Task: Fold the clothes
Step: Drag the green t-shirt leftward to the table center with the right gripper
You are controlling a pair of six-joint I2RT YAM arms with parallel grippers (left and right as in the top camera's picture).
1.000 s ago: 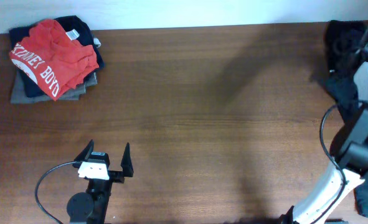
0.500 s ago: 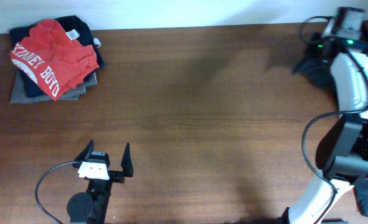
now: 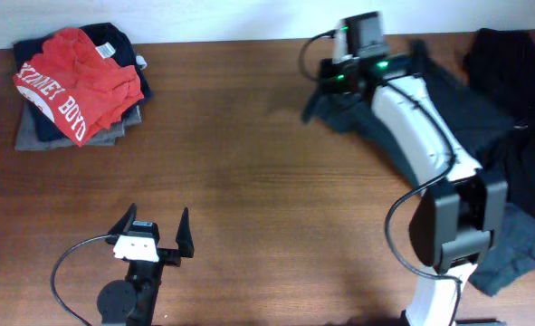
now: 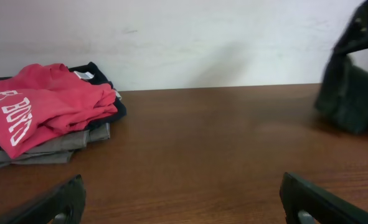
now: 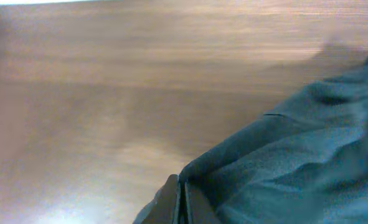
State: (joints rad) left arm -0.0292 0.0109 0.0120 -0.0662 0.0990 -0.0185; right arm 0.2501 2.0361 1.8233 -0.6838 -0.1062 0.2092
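My right gripper next pulls the dark grey-green garment point(image 3: 341, 116) until it is clear of the heap and then lets go, because the table's middle point(image 3: 204, 149) is open ahead of the garment.
My right gripper point(image 3: 326, 100) is shut on a dark grey-green garment point(image 3: 457, 109) and holds its edge over the table's far middle; the cloth trails back to the right. The right wrist view shows the shut fingers point(image 5: 180, 202) pinching the cloth point(image 5: 296, 162). A folded stack with a red T-shirt with white lettering point(image 3: 72, 81) on top lies at the far left, also in the left wrist view point(image 4: 40, 109). My left gripper point(image 3: 155, 226) is open and empty near the front left; its fingers frame bare table point(image 4: 180, 199).
More dark clothes point(image 3: 520, 244) lie in a heap at the right edge. The brown table point(image 3: 249, 181) runs to a white wall at the back. The carried garment shows at the right of the left wrist view point(image 4: 352, 87).
My right arm has swung left from the far right corner, dragging the dark garment out across the table's far side. The left arm has not moved.
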